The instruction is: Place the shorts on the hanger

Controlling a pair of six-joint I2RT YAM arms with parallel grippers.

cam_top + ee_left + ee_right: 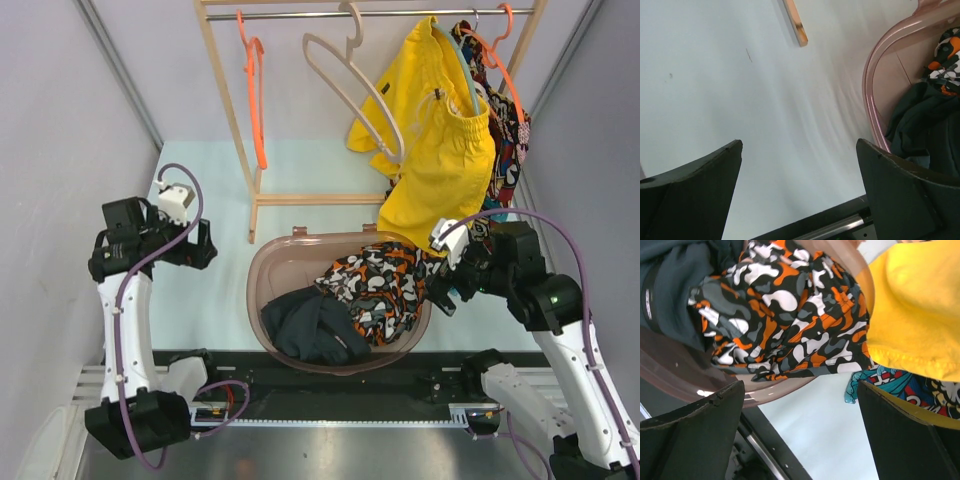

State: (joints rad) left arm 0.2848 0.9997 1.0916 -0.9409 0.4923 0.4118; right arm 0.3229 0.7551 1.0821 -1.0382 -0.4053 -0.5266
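The camouflage shorts rest uncovered beside the navy garment, so I should keep bringing my right gripper over the basket until its open fingers straddle the shorts' cloth (380,281).
The camouflage shorts (378,290) lie in the right half of the brown basket (262,262), draped over its right rim; they also show in the right wrist view (790,315). The thin orange hanger (254,90) hangs empty at the left end of the rack rail. My right gripper (443,292) is open and empty just right of the basket, beside the shorts' edge; in its own view (802,427) are the camouflage and yellow shorts. My left gripper (205,243) is open and empty over the table left of the basket, also seen in its own view (800,190).
A dark navy garment (312,328) fills the basket's front left. Yellow shorts (437,150) hang on the rack at the right, a red-blue patterned garment (508,150) behind them on another orange hanger. A beige hanger (352,85) hangs mid-rail. The wooden rack base (310,201) lies behind the basket.
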